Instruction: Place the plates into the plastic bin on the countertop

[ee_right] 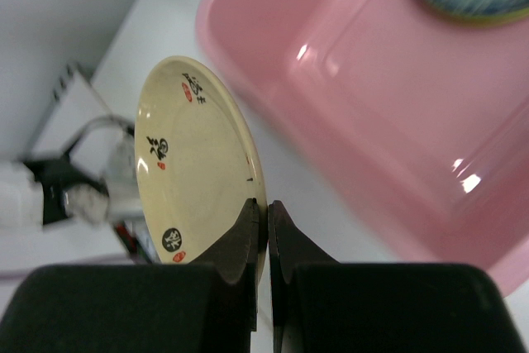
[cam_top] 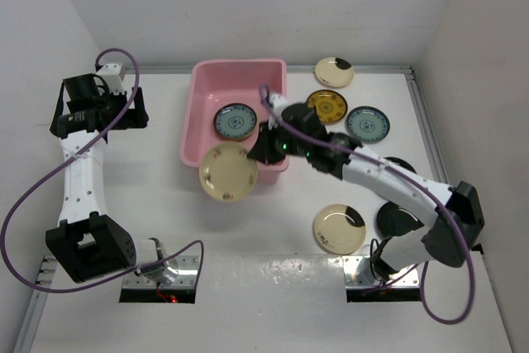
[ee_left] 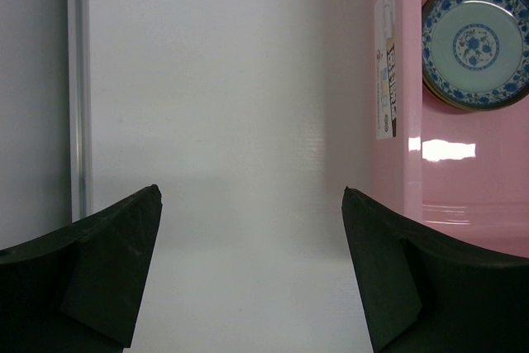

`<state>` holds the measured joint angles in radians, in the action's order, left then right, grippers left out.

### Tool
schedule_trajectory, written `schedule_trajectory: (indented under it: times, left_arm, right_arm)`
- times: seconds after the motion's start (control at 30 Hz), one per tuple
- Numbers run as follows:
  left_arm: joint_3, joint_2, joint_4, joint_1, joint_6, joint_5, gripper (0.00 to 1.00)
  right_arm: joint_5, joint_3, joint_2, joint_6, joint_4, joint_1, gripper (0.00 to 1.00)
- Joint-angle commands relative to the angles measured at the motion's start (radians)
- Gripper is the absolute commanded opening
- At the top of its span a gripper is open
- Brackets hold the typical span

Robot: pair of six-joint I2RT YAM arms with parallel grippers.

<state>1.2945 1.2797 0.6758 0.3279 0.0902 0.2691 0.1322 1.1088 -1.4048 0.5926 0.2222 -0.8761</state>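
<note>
The robot's right gripper holds the cream plate (cam_top: 227,173) face up by its rim, so it should keep going over the pink bin and let go above the blue-teal plate (cam_top: 235,121).
My right gripper (cam_top: 263,150) is shut on the rim of a cream plate (cam_top: 228,171) and holds it over the front edge of the pink bin (cam_top: 240,78). In the right wrist view the gripper (ee_right: 267,202) pinches the plate (ee_right: 190,163) edge-on, tilted, just outside the bin wall (ee_right: 355,105). A blue-teal plate (cam_top: 234,121) lies in the bin, stacked on another plate; it also shows in the left wrist view (ee_left: 475,43). My left gripper (cam_top: 137,113) is open and empty left of the bin, its jaws (ee_left: 252,196) wide apart over the white countertop (ee_left: 231,105).
Right of the bin lie a cream plate with a black patch (cam_top: 334,72), an amber plate (cam_top: 326,106) and a blue-teal plate (cam_top: 367,124). Another cream plate (cam_top: 339,228) and black plates (cam_top: 400,219) lie near the right arm's base. White walls enclose the countertop.
</note>
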Motion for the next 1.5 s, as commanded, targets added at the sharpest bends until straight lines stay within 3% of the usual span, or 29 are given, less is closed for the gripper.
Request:
schedule_trajectory:
  times: [0.0,0.07,0.17,0.43,0.7,0.8,0.83,0.93,1.07,1.1,1.17,1.27,1.3,1.33,1.4,1.43,1.47]
  left_arm:
    - [0.061,0.003,-0.012,-0.007,0.016,-0.016,0.92]
    - [0.072,0.024,-0.012,-0.007,0.016,-0.016,0.92]
    - [0.085,0.059,-0.012,-0.018,0.016,-0.037,0.92]
    - [0.144,0.173,-0.012,-0.038,0.034,-0.102,0.92]
    - [0.19,0.262,-0.012,-0.038,0.043,-0.111,0.92]
    - [0.203,0.273,-0.012,-0.038,0.054,-0.111,0.92]
    - [0.212,0.273,-0.012,-0.038,0.054,-0.111,0.92]
    - [0.223,0.282,-0.012,-0.038,0.063,-0.111,0.92]
    - [0.232,0.282,-0.012,-0.038,0.072,-0.102,0.92]
    - [0.232,0.282,-0.012,-0.038,0.072,-0.09,0.92]
    - [0.232,0.282,-0.012,-0.038,0.072,-0.081,0.92]
    - [0.232,0.273,-0.012,-0.038,0.063,-0.071,0.92]
    - [0.232,0.273,-0.012,-0.038,0.054,-0.071,0.92]
    - [0.232,0.262,-0.012,-0.047,0.054,-0.062,0.92]
    - [0.232,0.262,-0.012,-0.047,0.045,-0.051,0.92]
    - [0.232,0.262,-0.012,-0.058,0.045,-0.042,0.92]
    - [0.232,0.262,-0.012,-0.058,0.045,-0.031,0.92]
  right_arm:
    - [0.084,0.138,-0.088,0.035,-0.03,0.161,0.0]
    - [0.078,0.205,-0.146,0.061,-0.089,0.242,0.0]
    - [0.041,0.382,-0.381,0.079,-0.103,0.311,0.0]
    - [0.102,0.693,-0.75,0.144,-0.153,0.379,0.0]
    - [0.055,0.819,-0.898,0.159,-0.192,0.381,0.0]
    - [0.023,0.815,-0.904,0.142,-0.19,0.381,0.24]
    - [0.024,0.8,-0.902,0.128,-0.201,0.376,0.41]
    - [0.058,0.79,-0.873,0.061,-0.215,0.364,0.68]
    - [0.07,0.848,-0.801,-0.101,-0.101,0.345,0.77]
    - [0.061,0.852,-0.722,-0.115,-0.059,0.342,0.79]
    - [0.02,0.814,-0.66,-0.087,0.018,0.367,0.8]
    - [0.029,0.573,-0.467,0.065,0.153,0.503,0.76]
    - [0.027,0.421,-0.31,0.084,0.19,0.529,0.73]
    - [-0.002,0.226,-0.252,0.108,0.212,0.548,0.7]
    - [-0.104,0.037,-0.073,0.151,0.244,0.621,0.63]
    - [-0.152,-0.189,0.098,0.154,0.258,0.635,0.63]
    - [-0.176,-0.249,0.145,0.154,0.314,0.688,0.63]
